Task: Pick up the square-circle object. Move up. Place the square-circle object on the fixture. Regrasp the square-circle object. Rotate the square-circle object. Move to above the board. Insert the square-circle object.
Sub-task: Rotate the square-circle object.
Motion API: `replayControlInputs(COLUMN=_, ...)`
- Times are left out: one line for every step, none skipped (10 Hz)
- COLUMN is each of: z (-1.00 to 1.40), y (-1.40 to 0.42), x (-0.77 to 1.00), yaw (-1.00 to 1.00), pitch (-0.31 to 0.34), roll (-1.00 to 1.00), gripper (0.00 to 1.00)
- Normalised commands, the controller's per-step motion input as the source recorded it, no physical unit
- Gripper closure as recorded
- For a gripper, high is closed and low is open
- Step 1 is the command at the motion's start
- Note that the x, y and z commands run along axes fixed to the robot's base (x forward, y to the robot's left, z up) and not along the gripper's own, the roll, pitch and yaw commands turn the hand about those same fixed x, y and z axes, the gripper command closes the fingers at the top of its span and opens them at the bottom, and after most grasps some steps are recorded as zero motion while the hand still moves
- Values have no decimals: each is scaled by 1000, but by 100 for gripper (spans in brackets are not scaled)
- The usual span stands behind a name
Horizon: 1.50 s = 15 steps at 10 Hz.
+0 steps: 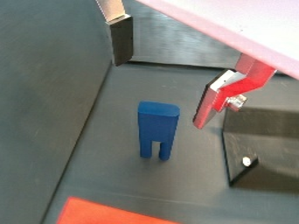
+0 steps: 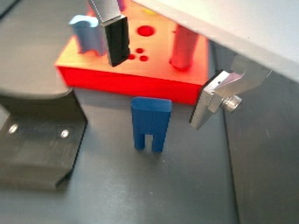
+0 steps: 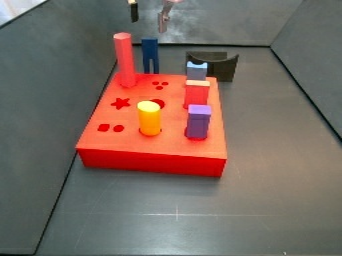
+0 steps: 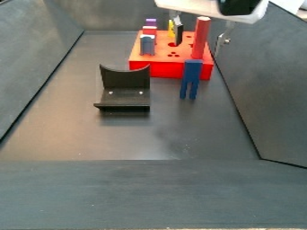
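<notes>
The red board has open floor (image 3: 150, 188) along its front edge, so it will move a little when I push the square-circle object in.
The square-circle object is a blue piece with a rounded top and two legs. It stands upright on the dark floor in both wrist views (image 1: 156, 129) (image 2: 149, 122) and in both side views (image 3: 150, 52) (image 4: 191, 79), just beside the red board (image 2: 122, 77). My gripper (image 1: 170, 70) (image 2: 163, 70) hangs above it, open, one finger (image 1: 121, 39) to each side and well clear of the piece. Nothing is between the jaws. In the side views the gripper (image 3: 148, 12) (image 4: 196, 32) is at the top of the picture, over the piece.
The fixture (image 4: 122, 88) (image 3: 214, 65) stands on the floor beside the board, also in the wrist views (image 1: 263, 144) (image 2: 35, 144). The board (image 3: 120, 150) carries a tall red cylinder (image 3: 123, 58), a yellow cylinder (image 3: 150, 118) and a purple block (image 3: 198, 122). Dark walls enclose the floor.
</notes>
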Motion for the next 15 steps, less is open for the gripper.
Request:
replayControlInputs(z=-20, y=-5, x=39, yaw=1000, pitch=7, roll=-63, gripper=0)
replayControlInputs(z=-20, y=-5, x=39, yaw=1000, pitch=8, roll=-70, gripper=0)
replayControlInputs(z=-20, y=-5, x=39, yaw=1000, pitch=9, roll=-79, gripper=0)
replayControlInputs(z=-20, y=-5, x=39, yaw=1000, pitch=10, roll=-89, gripper=0)
replayControlInputs(z=-20, y=-5, x=39, yaw=1000, pitch=12, roll=-109, gripper=0)
replayControlInputs(z=-20, y=-5, x=39, yaw=1000, pitch=15, roll=-130, gripper=0)
replayControlInputs(z=-20, y=-4, x=39, yaw=981, pitch=19, roll=-157, gripper=0)
replayControlInputs(z=-20, y=0, x=39, yaw=732, pitch=19, roll=-145, gripper=0)
replayControlInputs(z=-20, y=6, x=39, yaw=434, pitch=22, roll=-108, gripper=0)
replayControlInputs(z=-20, y=3, x=39, yaw=285, pitch=23, roll=-96, gripper=0)
replayControlInputs(z=-1000, y=0, x=0, yaw=164, pitch=23, roll=-94, gripper=0)
replayControlInputs(z=-1000, y=0, x=6, yaw=129, pitch=17, roll=-93, gripper=0)
replayControlInputs(z=-1000, y=0, x=29, yaw=85, pitch=-17, roll=-90, gripper=0)
replayControlInputs(z=-1000, y=-2, x=30, yaw=70, pitch=-22, roll=-87, gripper=0)
replayControlInputs(z=-863, y=-3, x=35, yaw=43, pitch=-34, roll=-83, gripper=0)
